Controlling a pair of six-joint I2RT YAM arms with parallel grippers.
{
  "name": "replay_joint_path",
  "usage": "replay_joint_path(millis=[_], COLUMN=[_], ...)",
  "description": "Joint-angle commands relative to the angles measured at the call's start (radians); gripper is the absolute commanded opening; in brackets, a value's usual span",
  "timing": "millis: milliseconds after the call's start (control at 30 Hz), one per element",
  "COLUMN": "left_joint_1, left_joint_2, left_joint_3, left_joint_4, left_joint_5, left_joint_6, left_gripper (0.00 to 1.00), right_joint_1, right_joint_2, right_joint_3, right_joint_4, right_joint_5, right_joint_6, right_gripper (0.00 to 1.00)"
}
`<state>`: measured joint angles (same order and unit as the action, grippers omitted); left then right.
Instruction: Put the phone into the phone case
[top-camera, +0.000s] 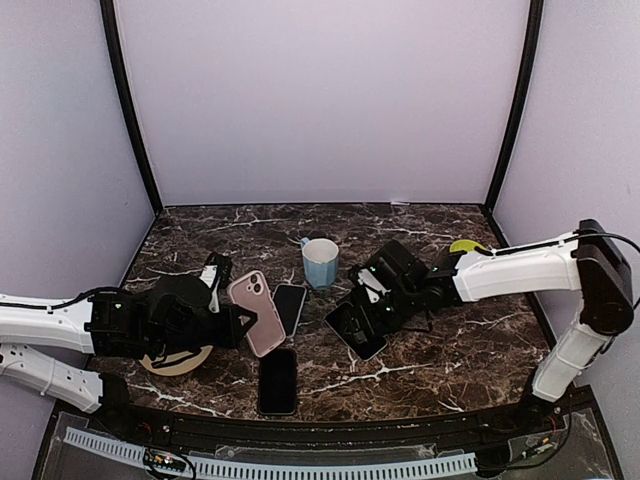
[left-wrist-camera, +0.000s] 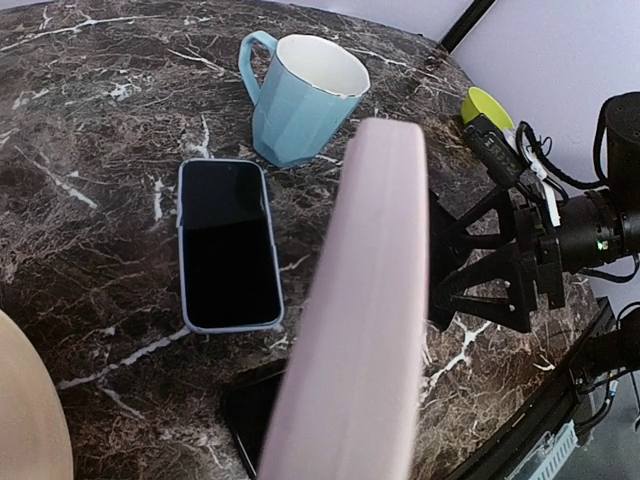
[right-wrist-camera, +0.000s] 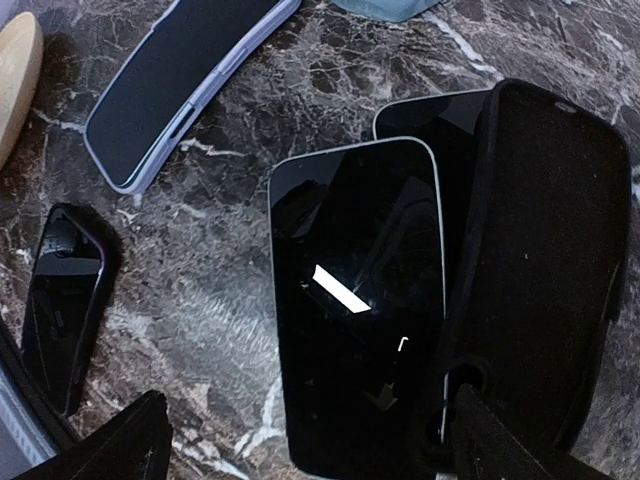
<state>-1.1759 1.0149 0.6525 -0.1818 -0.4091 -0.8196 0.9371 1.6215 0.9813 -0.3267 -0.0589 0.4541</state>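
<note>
The black phone case (right-wrist-camera: 545, 235) and second phone sit close up against the silver-rimmed phone's long side. My right gripper should make a gap there (right-wrist-camera: 441, 175) before it grips the silver-rimmed phone's sides.
My left gripper (top-camera: 240, 323) is shut on a pink phone case (top-camera: 257, 312), held tilted on edge above the table. In the left wrist view the pink case (left-wrist-camera: 365, 300) fills the middle and hides my fingers. My right gripper (top-camera: 373, 302) is open, its fingertips (right-wrist-camera: 120, 445) spread wide over a dark silver-rimmed phone (right-wrist-camera: 360, 300). That phone lies on the table (top-camera: 357, 330), partly over a second dark phone (right-wrist-camera: 440, 115). A black phone case (right-wrist-camera: 545, 260) lies against its right side.
A phone in a lavender case (top-camera: 289, 308) lies beside the pink case. A black phone (top-camera: 277, 381) lies near the front edge. A blue mug (top-camera: 320, 262) stands behind. A wooden disc (top-camera: 175, 360) lies under the left arm. A yellow-green object (top-camera: 465, 246) sits at the back right.
</note>
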Motion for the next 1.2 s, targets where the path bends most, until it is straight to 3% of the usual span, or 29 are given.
replay_joint_path(millis=[0, 167, 300, 500, 633, 700, 800, 967, 1167], left_joint_1=[0.003, 0.009, 0.013, 0.017, 0.019, 0.019, 0.020, 0.026, 0.030], left_joint_2=[-0.016, -0.015, -0.016, -0.008, -0.003, -0.008, -0.030, -0.042, -0.038], left_joint_3=[0.008, 0.007, 0.003, 0.006, 0.009, 0.011, 0.006, -0.008, -0.017], left_joint_4=[-0.052, -0.070, -0.066, -0.059, -0.058, -0.061, -0.061, -0.058, -0.056], left_joint_5=[-0.050, -0.059, -0.062, -0.054, -0.048, -0.048, -0.049, -0.045, -0.024], left_joint_6=[-0.008, 0.002, 0.012, 0.028, 0.033, 0.039, 0.042, 0.039, 0.030], left_gripper=[0.00, 0.00, 0.00, 0.00, 0.00, 0.00, 0.00, 0.00, 0.00], right_joint_1=[0.006, 0.010, 0.022, 0.130, 0.151, 0.131, 0.081, 0.079, 0.064], right_joint_2=[0.097, 0.155, 0.176, 0.193, 0.184, 0.195, 0.252, 0.349, 0.445], right_joint_3=[0.125, 0.165, 0.194, 0.340, 0.334, 0.307, 0.330, 0.410, 0.477], right_joint_4=[-0.031, -0.041, -0.065, -0.235, -0.186, -0.165, -0.203, -0.234, -0.284], right_joint_5=[0.042, 0.052, 0.080, 0.343, 0.246, 0.182, 0.137, 0.195, 0.219], right_joint_6=[-0.060, -0.048, -0.046, -0.084, -0.143, -0.170, -0.225, -0.364, -0.385], right_gripper=[0.94, 0.85, 0.84, 0.87, 0.91, 0.98, 0.98, 0.99, 0.98])
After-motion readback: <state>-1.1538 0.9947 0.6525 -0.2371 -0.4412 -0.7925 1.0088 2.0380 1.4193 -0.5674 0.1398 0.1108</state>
